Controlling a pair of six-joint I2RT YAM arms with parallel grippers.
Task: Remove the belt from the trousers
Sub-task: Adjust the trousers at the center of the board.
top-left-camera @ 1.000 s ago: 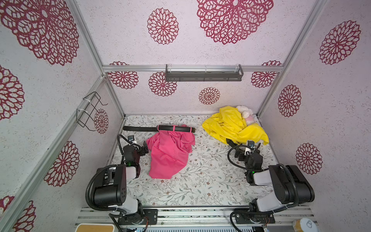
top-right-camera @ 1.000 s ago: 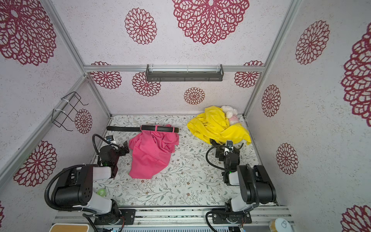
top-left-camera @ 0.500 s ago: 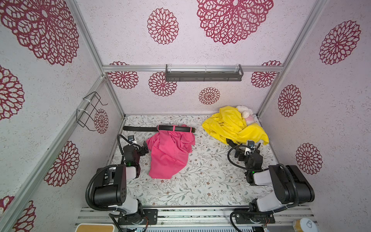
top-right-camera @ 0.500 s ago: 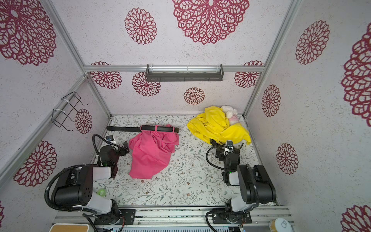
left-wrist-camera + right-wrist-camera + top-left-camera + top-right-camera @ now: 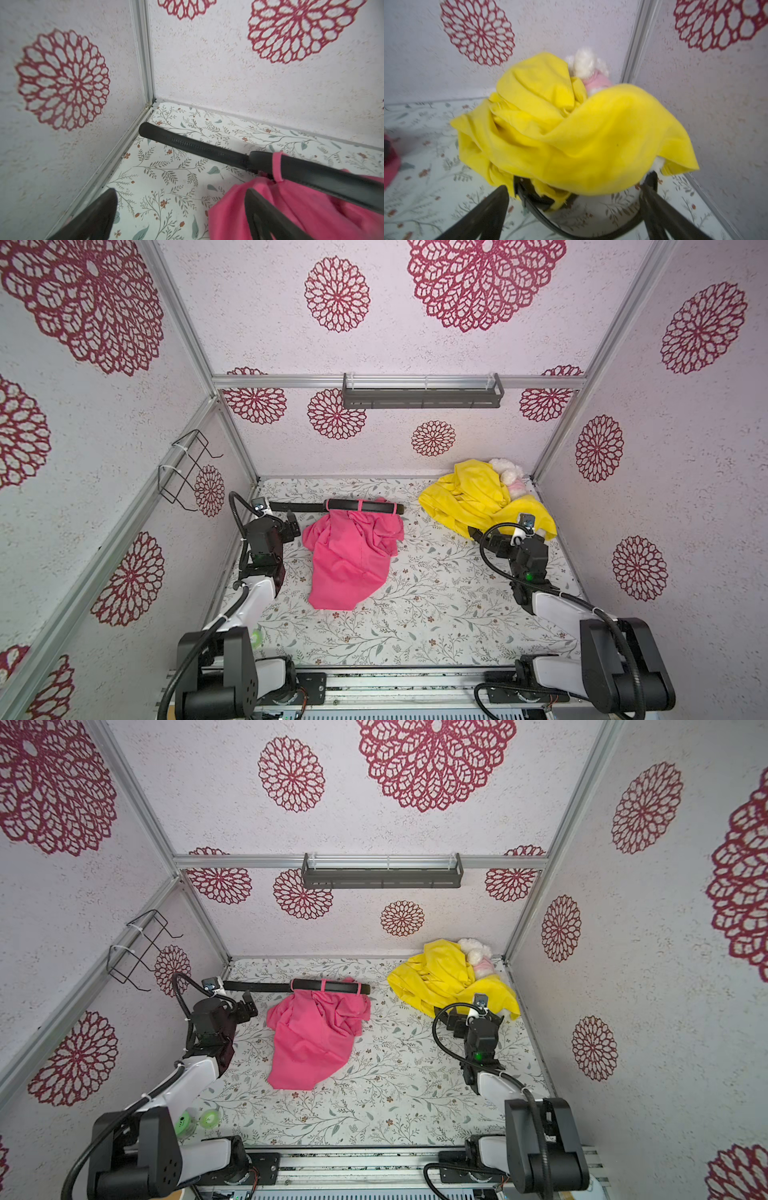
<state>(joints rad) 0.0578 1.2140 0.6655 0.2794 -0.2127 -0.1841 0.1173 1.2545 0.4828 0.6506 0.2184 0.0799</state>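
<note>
Next, I turn the trousers (image 5: 352,552) until their waistband faces my right gripper, because the belt's loose end (image 5: 276,507) points at the back corner, far from my right gripper.
Crumpled pink trousers (image 5: 353,560) (image 5: 311,1040) lie left of centre on the floral floor. A black belt (image 5: 361,506) (image 5: 328,986) runs through their pink loops along the back. Its free end (image 5: 162,135) points at the left back corner. My left gripper (image 5: 291,527) (image 5: 248,1006) (image 5: 180,191) stands open just left of the trousers, short of the belt, empty. My right gripper (image 5: 488,537) (image 5: 451,1020) (image 5: 577,187) stands open at the near edge of a yellow garment (image 5: 478,502) (image 5: 571,135). A black headphone band curves out from under the garment, between the jaws.
A white and pink plush toy (image 5: 509,479) (image 5: 586,62) sits in the right back corner behind the yellow garment. A wire rack (image 5: 183,472) hangs on the left wall, a grey shelf (image 5: 422,391) on the back wall. Green rolls (image 5: 199,1120) lie by the left arm's base.
</note>
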